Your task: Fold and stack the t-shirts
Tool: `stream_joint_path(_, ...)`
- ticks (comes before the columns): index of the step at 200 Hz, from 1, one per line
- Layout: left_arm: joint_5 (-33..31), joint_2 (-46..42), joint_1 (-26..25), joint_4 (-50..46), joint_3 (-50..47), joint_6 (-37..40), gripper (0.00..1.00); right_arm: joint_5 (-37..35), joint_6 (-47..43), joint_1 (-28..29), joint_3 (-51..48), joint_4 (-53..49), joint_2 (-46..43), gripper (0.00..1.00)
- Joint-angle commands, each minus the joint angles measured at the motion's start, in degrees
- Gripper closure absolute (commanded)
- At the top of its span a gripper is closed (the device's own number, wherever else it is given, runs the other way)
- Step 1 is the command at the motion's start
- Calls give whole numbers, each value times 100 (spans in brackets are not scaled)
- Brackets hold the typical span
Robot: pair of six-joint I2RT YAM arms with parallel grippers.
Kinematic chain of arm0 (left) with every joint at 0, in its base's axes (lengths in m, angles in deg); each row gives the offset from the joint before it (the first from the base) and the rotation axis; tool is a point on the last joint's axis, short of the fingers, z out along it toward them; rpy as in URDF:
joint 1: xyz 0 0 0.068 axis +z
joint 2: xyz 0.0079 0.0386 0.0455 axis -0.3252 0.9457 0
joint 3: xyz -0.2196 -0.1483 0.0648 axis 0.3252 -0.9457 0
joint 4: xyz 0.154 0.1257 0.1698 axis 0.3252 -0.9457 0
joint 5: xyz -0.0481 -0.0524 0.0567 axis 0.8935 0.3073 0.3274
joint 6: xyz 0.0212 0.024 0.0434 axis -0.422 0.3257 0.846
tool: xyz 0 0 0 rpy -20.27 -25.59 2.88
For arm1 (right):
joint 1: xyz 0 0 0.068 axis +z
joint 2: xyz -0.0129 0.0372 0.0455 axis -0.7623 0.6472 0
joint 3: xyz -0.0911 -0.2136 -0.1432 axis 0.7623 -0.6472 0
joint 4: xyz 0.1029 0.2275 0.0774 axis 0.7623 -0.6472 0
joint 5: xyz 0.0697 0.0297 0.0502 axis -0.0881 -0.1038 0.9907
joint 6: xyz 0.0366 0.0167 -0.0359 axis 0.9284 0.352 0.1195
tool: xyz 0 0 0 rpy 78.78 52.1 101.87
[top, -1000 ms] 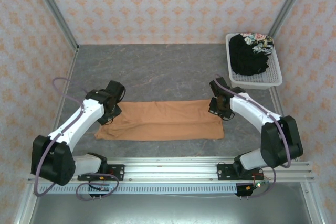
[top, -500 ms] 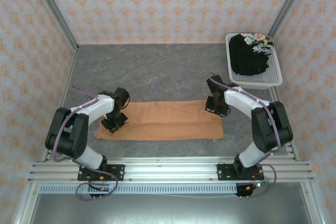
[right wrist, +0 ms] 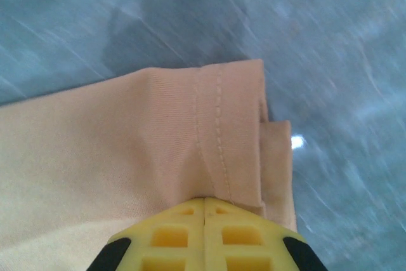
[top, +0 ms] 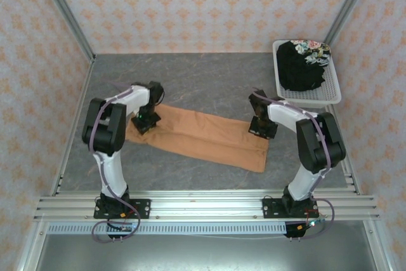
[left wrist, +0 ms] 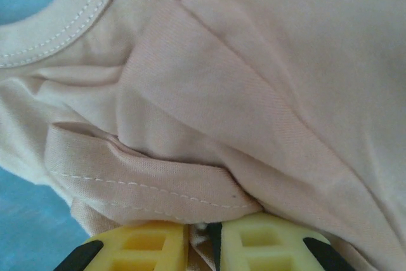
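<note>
The orange t-shirt's long strip (top: 203, 133) lies at a slant on the grey table, so the robot's left gripper should first swing the t-shirt's collar end toward the back wall, and then both grippers should take the t-shirt's hem.
The orange t-shirt (top: 200, 136) lies folded into a long strip, slanting across the grey table from upper left to lower right. My left gripper (top: 144, 120) is at its left end. In the left wrist view the yellow fingers (left wrist: 146, 249) are shut on a bunched, stitched fold of the orange t-shirt (left wrist: 254, 80). My right gripper (top: 261, 129) is at the strip's right end. Its fingers (right wrist: 171, 233) are pressed together, pinching the hemmed corner of the orange t-shirt (right wrist: 127, 150). The black t-shirt (top: 301, 68), with its floral patch, is heaped in the basket.
The white mesh basket (top: 334, 96) stands at the back right by the frame post. Patterned walls close the left, back and right sides. An aluminium rail (top: 203, 204) runs along the near edge. Bare grey table (top: 203, 80) lies behind the shirt.
The left gripper closed on the shirt's left end and carried it toward the back, so the strip now slants. The right gripper closed at the right end and barely moved.
</note>
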Motion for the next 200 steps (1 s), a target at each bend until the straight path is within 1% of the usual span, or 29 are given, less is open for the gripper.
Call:
stream_joint_path(1, 232, 1090, -56, 436, 1299, 336, 80, 146, 594, 83, -608, -536, -295, 96)
stream_joint_path(18, 374, 2070, -169, 243, 2863, 517, 81, 395, 941, 307, -874, -441, -483, 96)
stream_joint_path(37, 844, 3197, -260, 117, 4697, 614, 81, 783, 1485, 600, -1103, -188, -594, 96)
stream_joint_path(62, 1345, 4628, -413, 224, 7203, 580, 81, 1406, 2329, 1049, -1248, 218, -668, 95)
stream_joint_path(70, 1461, 4942, -429, 354, 7785, 478, 79, 1535, 2553, 1180, -1245, 324, -726, 95)
stream_joint_path(80, 1477, 5078, -432, 589, 8108, 374, 76, 1575, 2852, 1296, -1203, 341, -855, 94)
stream_joint_path(92, 1269, 4876, -410, 832, 8107, 363, 71, 1483, 3011, 1364, -1127, 286, -1071, 92)
stream_joint_path(113, 666, 4119, -399, 996, 7841, 644, 52, 1170, 2855, 1364, -756, -92, -1339, 84)
stream_joint_path(120, 538, 3804, -390, 1017, 7613, 667, 50, 1054, 2696, 1364, -584, -208, -1387, 82)
stream_joint_path(132, 397, 3257, -384, 961, 7141, 580, 50, 804, 2327, 1364, -248, -341, -1465, 79)
stream_joint_path(144, 476, 2740, -395, 871, 6499, 322, 53, 582, 1929, 1340, 24, -332, -1503, 77)
stream_joint_path(158, 800, 2247, -423, 860, 5568, -200, 62, 460, 1413, 1216, 256, -129, -1435, 77)
stream_joint_path(170, 1118, 1869, -499, 1226, 4638, -725, 70, 515, 981, 1056, 440, 179, -1201, 79)
stream_joint_path(179, 1268, 1649, -567, 1718, 4006, -1106, 73, 638, 711, 915, 624, 430, -955, 82)
stream_joint_path(189, 1271, 1543, -653, 2071, 3639, -1426, 75, 809, 464, 776, 887, 684, -568, 86)
stream_joint_path(200, 1180, 1630, -692, 2017, 3640, -1689, 79, 925, 189, 710, 1229, 939, -135, 90)
